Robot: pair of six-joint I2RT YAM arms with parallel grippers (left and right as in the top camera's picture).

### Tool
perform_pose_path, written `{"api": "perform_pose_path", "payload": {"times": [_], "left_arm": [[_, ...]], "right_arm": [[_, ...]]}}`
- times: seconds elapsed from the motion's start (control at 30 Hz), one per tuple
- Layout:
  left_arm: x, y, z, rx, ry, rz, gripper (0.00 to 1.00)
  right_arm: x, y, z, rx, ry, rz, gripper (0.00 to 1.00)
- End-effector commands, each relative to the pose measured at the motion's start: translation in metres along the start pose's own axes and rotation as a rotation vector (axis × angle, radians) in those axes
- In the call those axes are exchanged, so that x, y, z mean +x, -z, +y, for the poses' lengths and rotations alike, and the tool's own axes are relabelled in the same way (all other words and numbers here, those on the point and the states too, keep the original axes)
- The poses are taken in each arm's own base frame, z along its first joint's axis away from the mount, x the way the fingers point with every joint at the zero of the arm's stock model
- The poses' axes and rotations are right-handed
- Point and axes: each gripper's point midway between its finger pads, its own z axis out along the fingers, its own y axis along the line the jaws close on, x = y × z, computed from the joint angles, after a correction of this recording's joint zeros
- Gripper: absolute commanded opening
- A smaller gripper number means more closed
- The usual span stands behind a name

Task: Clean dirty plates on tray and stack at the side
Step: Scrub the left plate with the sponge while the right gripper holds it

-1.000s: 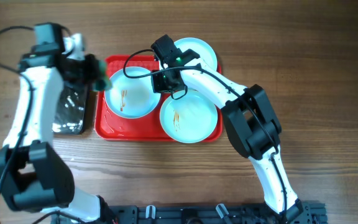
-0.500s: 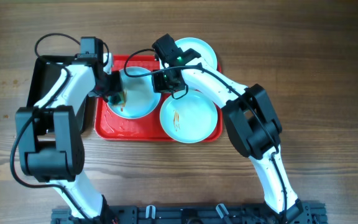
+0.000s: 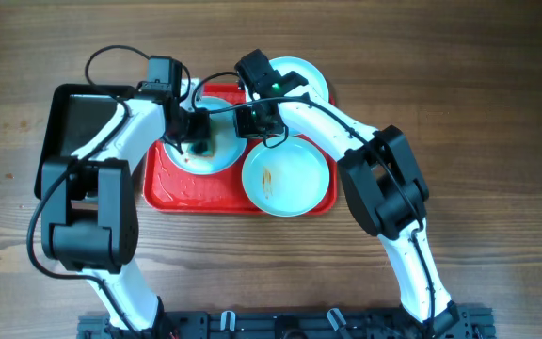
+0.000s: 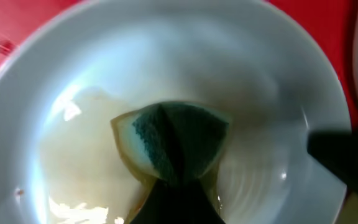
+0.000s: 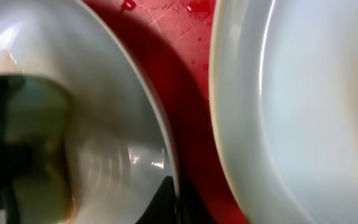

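Note:
Yellowish film (image 4: 73, 140) is between the sponge and the plate's rim by the black tray, so next my left gripper wipes the sponge back to that rim.
Three pale plates lie on the red tray (image 3: 205, 202). On the left plate (image 3: 216, 162) my left gripper (image 3: 196, 141) is shut on a green and yellow sponge (image 4: 173, 140), pressing it into the wet, yellowish middle of the plate (image 4: 278, 74). My right gripper (image 3: 244, 123) is shut on that plate's right rim (image 5: 166, 155), one dark fingertip (image 5: 166, 196) inside the rim. A second plate (image 3: 285, 177) with a brown smear sits front right, and a third (image 3: 299, 77) sits at the back right. The sponge (image 5: 17, 124) shows blurred at the left of the right wrist view.
A smaller black glossy tray (image 3: 73, 118) lies left of the red tray on the wooden table (image 3: 478, 113). Water drops sit on the red tray floor (image 5: 179, 68) between the held plate and the neighbouring plate (image 5: 303, 93).
My left gripper has swung right with the sponge, from over the black tray onto the left plate. The right gripper has stayed on the plate's rim.

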Motion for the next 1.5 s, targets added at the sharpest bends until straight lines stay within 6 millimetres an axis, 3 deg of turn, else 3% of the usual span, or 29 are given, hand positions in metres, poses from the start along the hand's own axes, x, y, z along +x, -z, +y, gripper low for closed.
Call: {"api": "perform_pose_path", "payload": {"times": [0.0, 0.03, 0.13, 0.23, 0.37, 0.5, 0.67, 0.73, 0.8, 0.87, 0.97, 1.07, 1.27, 1.37, 1.47], "left_arm": [[-0.002, 0.001, 0.072, -0.329, 0.350, -0.072, 0.04], [0.004, 0.003, 0.079, -0.369, 0.409, -0.069, 0.04], [0.019, 0.003, 0.076, -0.359, 0.405, 0.000, 0.04], [0.038, -0.002, 0.053, -0.244, 0.289, 0.119, 0.04], [0.059, -0.001, 0.006, 0.039, 0.121, 0.246, 0.04], [0.056, 0.002, -0.025, 0.237, 0.010, 0.233, 0.04], [0.023, -0.004, -0.022, 0.220, 0.040, 0.103, 0.04], [0.004, -0.008, 0.003, 0.073, 0.151, 0.024, 0.04], [-0.011, -0.006, 0.046, -0.176, 0.329, -0.079, 0.04], [-0.010, 0.000, 0.069, -0.313, 0.416, -0.119, 0.04], [0.009, 0.010, 0.091, -0.470, 0.518, -0.101, 0.04], [0.031, 0.010, 0.086, -0.475, 0.491, 0.000, 0.04], [0.074, 0.003, 0.033, -0.208, 0.208, 0.282, 0.04], [0.082, 0.003, 0.008, -0.040, 0.104, 0.336, 0.04], [0.080, 0.002, 0.001, 0.008, 0.057, 0.327, 0.04]], "right_arm": [[0.008, -0.010, 0.004, -0.026, -0.024, 0.041, 0.04], [0.009, -0.010, 0.005, -0.042, -0.028, 0.048, 0.04], [0.010, -0.008, 0.008, -0.093, -0.040, 0.071, 0.04], [0.012, -0.006, 0.013, -0.132, -0.040, 0.091, 0.04], [0.012, -0.005, 0.018, -0.161, -0.039, 0.097, 0.04], [0.012, -0.005, 0.018, -0.160, -0.039, 0.096, 0.04], [0.011, -0.005, 0.018, -0.162, -0.038, 0.093, 0.04], [0.011, -0.005, 0.018, -0.162, -0.038, 0.093, 0.04], [0.011, -0.006, 0.018, -0.159, -0.037, 0.091, 0.04], [0.011, -0.006, 0.018, -0.157, -0.037, 0.090, 0.04], [0.010, -0.006, 0.017, -0.156, -0.037, 0.086, 0.04], [0.010, -0.006, 0.018, -0.157, -0.037, 0.084, 0.04], [0.010, -0.005, 0.020, -0.167, -0.036, 0.088, 0.04], [0.010, -0.004, 0.023, -0.191, -0.035, 0.095, 0.04], [0.010, -0.004, 0.022, -0.197, -0.038, 0.097, 0.04]]}}
